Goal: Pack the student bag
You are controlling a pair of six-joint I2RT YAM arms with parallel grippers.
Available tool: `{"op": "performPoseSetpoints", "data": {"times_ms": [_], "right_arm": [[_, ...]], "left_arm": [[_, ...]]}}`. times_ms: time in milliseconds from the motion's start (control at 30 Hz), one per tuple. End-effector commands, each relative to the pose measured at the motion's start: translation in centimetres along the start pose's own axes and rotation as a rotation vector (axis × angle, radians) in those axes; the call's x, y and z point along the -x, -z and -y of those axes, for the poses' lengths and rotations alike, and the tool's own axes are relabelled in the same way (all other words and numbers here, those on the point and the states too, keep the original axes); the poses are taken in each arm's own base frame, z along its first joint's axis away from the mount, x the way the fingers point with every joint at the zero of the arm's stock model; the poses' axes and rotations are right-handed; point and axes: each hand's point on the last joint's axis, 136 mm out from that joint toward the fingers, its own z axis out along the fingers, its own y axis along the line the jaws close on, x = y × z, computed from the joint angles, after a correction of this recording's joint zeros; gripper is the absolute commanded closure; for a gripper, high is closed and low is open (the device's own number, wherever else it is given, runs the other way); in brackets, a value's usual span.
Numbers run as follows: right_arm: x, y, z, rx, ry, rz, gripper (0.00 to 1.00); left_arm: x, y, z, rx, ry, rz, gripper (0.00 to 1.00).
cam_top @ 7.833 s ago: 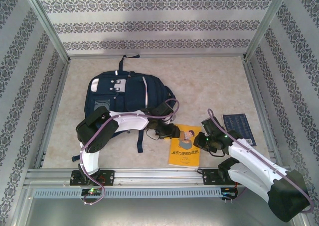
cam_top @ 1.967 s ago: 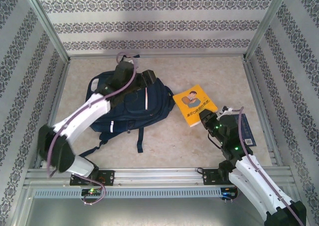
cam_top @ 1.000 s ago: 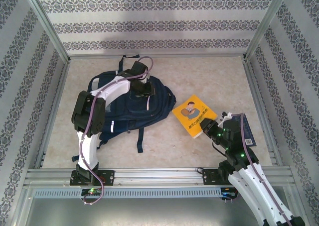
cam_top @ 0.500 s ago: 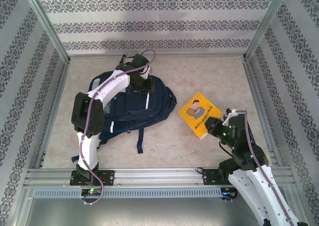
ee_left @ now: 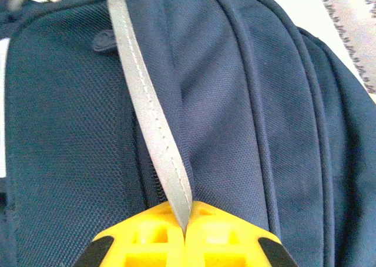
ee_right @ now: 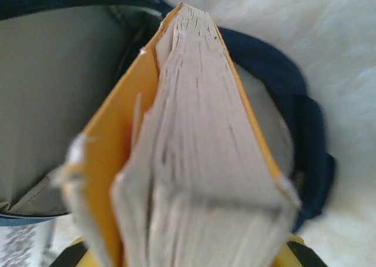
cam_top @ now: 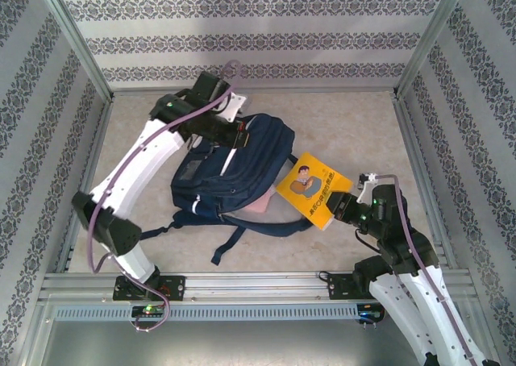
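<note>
The yellow book's far end (cam_top: 291, 172) is pointing into the student bag's raised opening (cam_top: 269, 198), so I keep pushing it inward with my right gripper until the yellow book sits inside.
The student bag (cam_top: 230, 168), navy blue, lies at the middle left of the table with its front raised. My left gripper (cam_top: 236, 140) is shut on its grey reflective stripe (ee_left: 154, 123), and the yellow fingers (ee_left: 141, 237) pinch the strip's end. The bag's mouth gapes toward the right and shows pale lining (cam_top: 260, 205). My right gripper (cam_top: 340, 209) is shut on a yellow book (cam_top: 312, 190) by its lower end. In the right wrist view the book (ee_right: 200, 132) points edge-on at the grey-lined opening (ee_right: 59, 84).
Dark straps (cam_top: 242, 229) trail from the bag toward the near rail. Patterned walls and metal frame posts (cam_top: 76, 39) close the table on three sides. Bare tabletop lies behind the bag and at the far right (cam_top: 363, 128).
My left gripper has pulled the bag's front up and rightward by the stripe, opening its mouth. My right gripper has lifted the yellow book to the opening.
</note>
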Motion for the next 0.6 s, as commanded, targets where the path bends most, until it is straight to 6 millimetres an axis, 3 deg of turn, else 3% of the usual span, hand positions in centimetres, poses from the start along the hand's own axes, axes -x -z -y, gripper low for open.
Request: {"op": "performPoseSetpoints", "data": {"times_ms": [0, 267, 567], "right_arm": [[0.8, 1.2, -5.3, 0.255, -0.015, -0.003, 1.0], [0.2, -0.7, -6.7, 0.417, -0.187, -0.067, 1.0], [-0.8, -3.1, -7.7, 0.428, -0.202, -0.095, 1.0]], "left_arm": [[2.0, 4.8, 3.5, -0.114, -0.132, 0.155, 1.0], [2.5, 4.2, 5.1, -0.216, -0.151, 0.147, 1.0], [3.6, 4.2, 5.5, -0.247, -0.13, 0.179, 1.0]]}}
